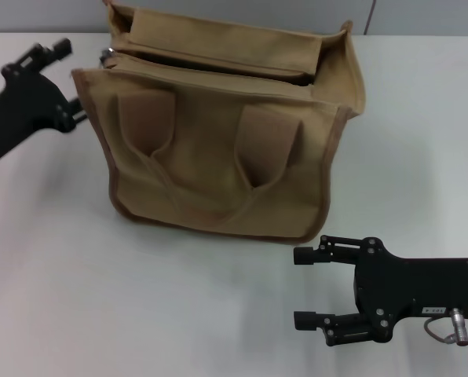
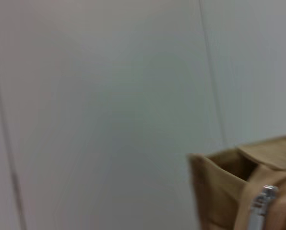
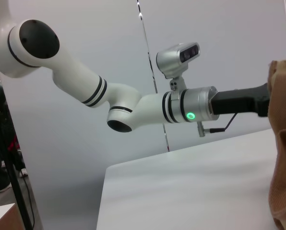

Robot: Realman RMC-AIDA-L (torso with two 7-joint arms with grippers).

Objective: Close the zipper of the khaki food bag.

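The silver pull (image 1: 106, 55) sits tucked at the bag's open corner, so my left gripper should draw the zipper's end (image 2: 280, 207) out taut before my right gripper takes the pull.
The khaki food bag (image 1: 218, 149) stands upright mid-table with one looped handle facing me and its top gaping open. The zipper (image 1: 210, 66) runs along the open top. Its silver pull (image 1: 106, 55) sits at the bag's far left corner and also shows in the left wrist view (image 2: 262, 205), beside the bag's corner (image 2: 220, 191). My left gripper (image 1: 69, 77) is open just left of that corner, close to the pull, holding nothing. My right gripper (image 1: 298, 287) is open and empty near the front right of the table, below the bag's right corner.
The white table (image 1: 77, 283) carries only the bag. A grey wall (image 1: 422, 16) stands behind it. In the right wrist view my left arm (image 3: 133, 105) reaches across toward the bag's edge (image 3: 283, 143).
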